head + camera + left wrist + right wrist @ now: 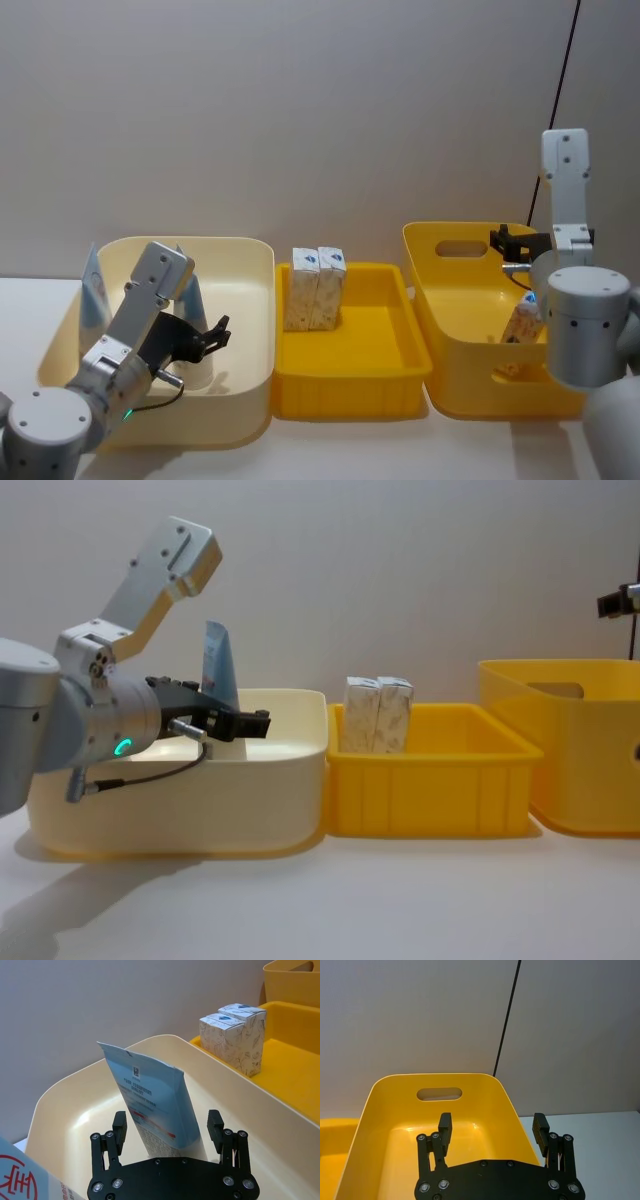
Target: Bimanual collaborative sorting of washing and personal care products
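Observation:
My left gripper's arm is close beside the second tube, which is leaning. I expect the second tube to fall over onto its side when I lift the pale blue tube.
A pale blue tube stands upright on its white cap in the cream tub, and a second tube leans at the tub's far left. My left gripper is open inside this tub, one finger on each side of the first tube with a gap at both. Two white cartons stand side by side at the back of the middle yellow tray. Another carton leans inside the right yellow tub. Above that tub's back my right gripper hangs open, holding nothing.
The three containers sit in a row on a white table, touching or nearly touching. A grey wall runs close behind them. A black cable hangs down the wall behind the right tub.

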`<state>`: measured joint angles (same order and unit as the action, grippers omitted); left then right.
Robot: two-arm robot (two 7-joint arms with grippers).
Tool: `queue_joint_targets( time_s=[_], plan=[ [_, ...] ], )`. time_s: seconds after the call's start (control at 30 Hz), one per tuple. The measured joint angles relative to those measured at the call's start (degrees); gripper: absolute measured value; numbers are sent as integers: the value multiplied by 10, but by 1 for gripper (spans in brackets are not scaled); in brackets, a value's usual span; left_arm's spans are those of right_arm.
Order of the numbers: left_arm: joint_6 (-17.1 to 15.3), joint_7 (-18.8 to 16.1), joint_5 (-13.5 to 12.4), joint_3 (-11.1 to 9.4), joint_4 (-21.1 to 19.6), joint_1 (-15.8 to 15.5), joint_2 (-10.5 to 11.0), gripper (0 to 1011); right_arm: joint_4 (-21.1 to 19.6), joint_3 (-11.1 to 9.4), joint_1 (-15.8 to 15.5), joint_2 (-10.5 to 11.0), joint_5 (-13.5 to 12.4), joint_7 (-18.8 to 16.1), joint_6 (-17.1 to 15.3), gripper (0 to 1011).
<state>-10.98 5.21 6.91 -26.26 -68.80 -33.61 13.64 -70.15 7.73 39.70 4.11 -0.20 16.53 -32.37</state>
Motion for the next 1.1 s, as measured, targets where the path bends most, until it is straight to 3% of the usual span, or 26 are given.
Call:
queue_joint_targets(
  time_s=[0.37,0.6,0.93,1.1],
  plan=[
    [5,5,-7,-3,20,-13,-3,988,0,0,0,0,0,0,0,1001],
    [6,7,-9,-3,27,-17,-4,833,0,0,0,0,0,0,0,1001],
    [7,9,-11,-4,32,-20,-4,502,0,0,0,0,0,0,0,1001],
    [8,9,-11,-4,33,-21,-5,434,0,0,0,0,0,0,0,1001]
  ],
)
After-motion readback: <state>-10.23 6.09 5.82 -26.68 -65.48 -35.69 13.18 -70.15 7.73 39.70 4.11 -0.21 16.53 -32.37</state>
